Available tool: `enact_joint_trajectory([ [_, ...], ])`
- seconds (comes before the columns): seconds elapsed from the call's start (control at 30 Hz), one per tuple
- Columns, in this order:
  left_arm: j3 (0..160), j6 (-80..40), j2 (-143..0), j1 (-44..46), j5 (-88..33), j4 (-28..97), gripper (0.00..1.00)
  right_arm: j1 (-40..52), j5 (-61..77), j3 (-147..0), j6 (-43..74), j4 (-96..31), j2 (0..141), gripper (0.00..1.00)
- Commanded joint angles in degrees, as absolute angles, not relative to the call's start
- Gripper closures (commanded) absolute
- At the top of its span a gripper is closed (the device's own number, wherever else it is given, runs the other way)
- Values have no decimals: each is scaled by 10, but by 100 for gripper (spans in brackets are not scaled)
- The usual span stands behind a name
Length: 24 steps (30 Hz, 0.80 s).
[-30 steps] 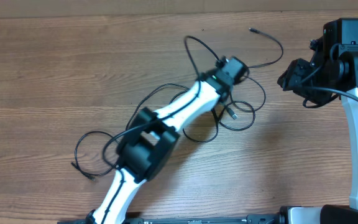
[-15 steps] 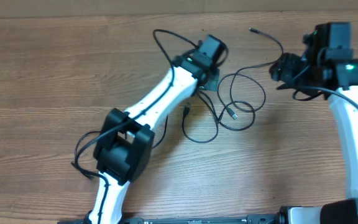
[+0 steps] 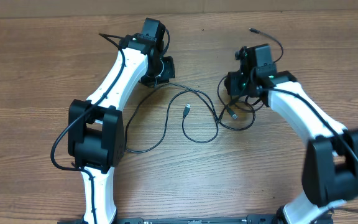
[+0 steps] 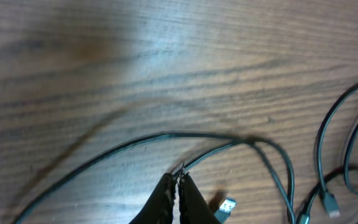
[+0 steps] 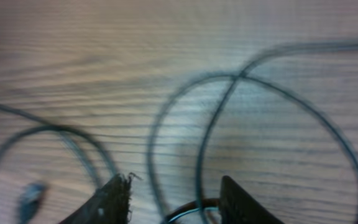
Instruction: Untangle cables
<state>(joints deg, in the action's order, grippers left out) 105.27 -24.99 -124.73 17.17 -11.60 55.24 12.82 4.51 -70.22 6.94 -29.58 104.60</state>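
The cables are bunched up beside the cable loops (image 3: 219,122) under my right gripper, so my right gripper should move back and my left gripper should reach for the bunched strands of cable (image 3: 215,112).
Thin black cables lie across the wooden table (image 3: 30,74). My left gripper (image 3: 159,67) is at the back of the table, shut on nothing, with one cable (image 4: 216,148) lying beneath its tips (image 4: 179,179). That cable (image 3: 191,93) runs right to a small knot of loops (image 3: 238,115). A loose plug (image 3: 187,110) lies in the middle and shows as a silver plug (image 4: 227,206) in the left wrist view. My right gripper (image 3: 234,84) hovers just above the loops, open, with cable loops (image 5: 197,149) lying between its fingers (image 5: 114,196). A silver-tipped end (image 3: 252,29) lies at the back right.
The left arm's elbow (image 3: 95,134) rises over the left-middle of the table, with a slack cable loop (image 3: 148,144) beside it. The right arm's elbow (image 3: 334,168) stands at the front right. The table's back edge (image 3: 229,9) is close behind both grippers.
The left gripper has swung left and back, empty, leaving the cables lying where they were. The right arm has moved left, down over the loops.
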Motion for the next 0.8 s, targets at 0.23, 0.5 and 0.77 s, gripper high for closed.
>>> enact_joint_trajectory([
  [0.23, 1052, -253, -1225, 172, -130, 561, 87, 129, 20, -695, 90, -313, 1113, 66],
  [0.5, 1052, -253, -1225, 172, -130, 564, 87, 131, 25, -642, 90, -272, 1121, 66],
  [0.77, 1052, -253, -1225, 172, -130, 571, 86, 140, 26, -625, 90, -237, 1165, 88],
])
